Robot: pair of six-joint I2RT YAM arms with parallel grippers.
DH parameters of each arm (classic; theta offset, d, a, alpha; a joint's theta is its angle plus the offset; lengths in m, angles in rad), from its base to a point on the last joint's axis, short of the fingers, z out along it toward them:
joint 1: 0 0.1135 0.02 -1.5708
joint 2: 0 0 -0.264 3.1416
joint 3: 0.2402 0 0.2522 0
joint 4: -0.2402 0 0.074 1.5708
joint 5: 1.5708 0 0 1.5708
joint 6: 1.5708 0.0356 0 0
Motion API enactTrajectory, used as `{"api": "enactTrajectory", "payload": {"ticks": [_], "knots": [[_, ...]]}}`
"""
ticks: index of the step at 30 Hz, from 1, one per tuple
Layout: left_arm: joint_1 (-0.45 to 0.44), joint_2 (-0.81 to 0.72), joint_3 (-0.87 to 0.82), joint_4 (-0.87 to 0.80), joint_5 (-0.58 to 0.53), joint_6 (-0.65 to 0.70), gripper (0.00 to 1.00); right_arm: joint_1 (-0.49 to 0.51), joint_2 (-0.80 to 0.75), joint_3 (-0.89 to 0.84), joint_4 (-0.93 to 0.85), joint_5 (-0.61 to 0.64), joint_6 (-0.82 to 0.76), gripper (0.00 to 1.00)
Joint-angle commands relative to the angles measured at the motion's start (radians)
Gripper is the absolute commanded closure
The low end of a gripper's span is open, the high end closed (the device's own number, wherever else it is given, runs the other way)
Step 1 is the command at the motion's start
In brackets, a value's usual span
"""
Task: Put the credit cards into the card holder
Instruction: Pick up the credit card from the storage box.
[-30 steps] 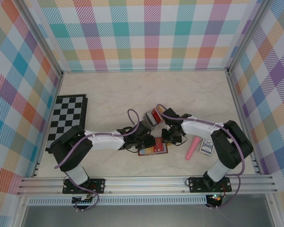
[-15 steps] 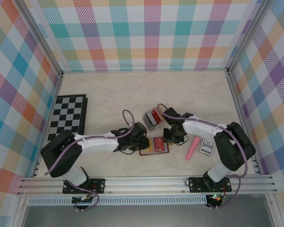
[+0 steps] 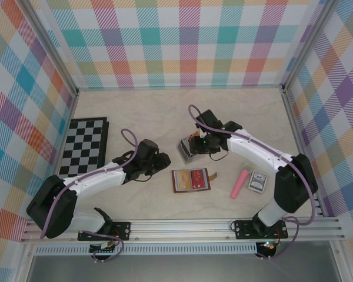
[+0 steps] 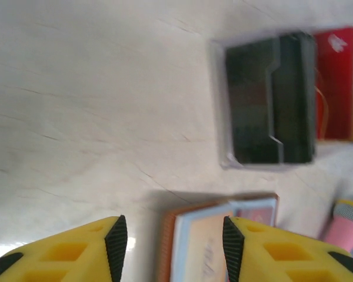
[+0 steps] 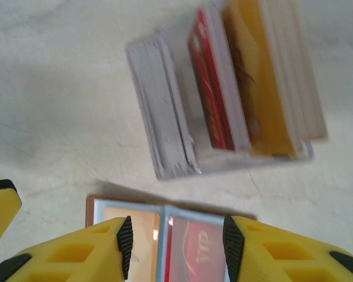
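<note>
The dark cards (image 4: 291,97) are standing upright with their tops free in the clear rack (image 3: 188,150), so I should keep moving my open right gripper there until its fingers straddle one.
The brown card holder (image 3: 191,180) lies open on the table, pale blue inside, with a red card (image 5: 203,249) in one half and an orange one (image 5: 135,226) in the other. More credit cards stand in a clear rack (image 3: 189,147): red (image 5: 213,88), yellow-orange (image 5: 265,70), whitish (image 5: 162,123) and dark (image 4: 269,100). My left gripper (image 3: 163,160) hangs open and empty left of the holder (image 4: 215,235). Over the rack, my right gripper (image 3: 198,145) is open with nothing in it, and the holder (image 5: 106,205) shows below its fingers.
A pink marker (image 3: 242,181) and a small card box (image 3: 257,181) lie right of the holder. A folded chessboard (image 3: 82,148) sits at the left wall. Checked walls close in three sides.
My left gripper has pulled back to the left, off the holder. My right gripper has risen from the holder's right end to above the rack. The holder now lies uncovered.
</note>
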Motion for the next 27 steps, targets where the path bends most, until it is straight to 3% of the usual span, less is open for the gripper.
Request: {"api": "enactTrajectory", "payload": {"ticks": [1,9,19,27], "knots": [[0.041,-0.018,-0.014,0.007,0.044,-0.025,0.45,0.042,0.106,0.090,-0.069,0.099,-0.097,0.54],[0.076,0.013,-0.020,0.034,0.071,-0.031,0.38,0.118,0.313,0.278,-0.139,0.317,-0.175,0.54],[0.084,0.014,-0.032,0.042,0.073,-0.032,0.37,0.142,0.445,0.377,-0.181,0.397,-0.200,0.53],[0.085,0.017,-0.033,0.044,0.078,-0.034,0.36,0.145,0.461,0.402,-0.211,0.499,-0.201,0.55]]}}
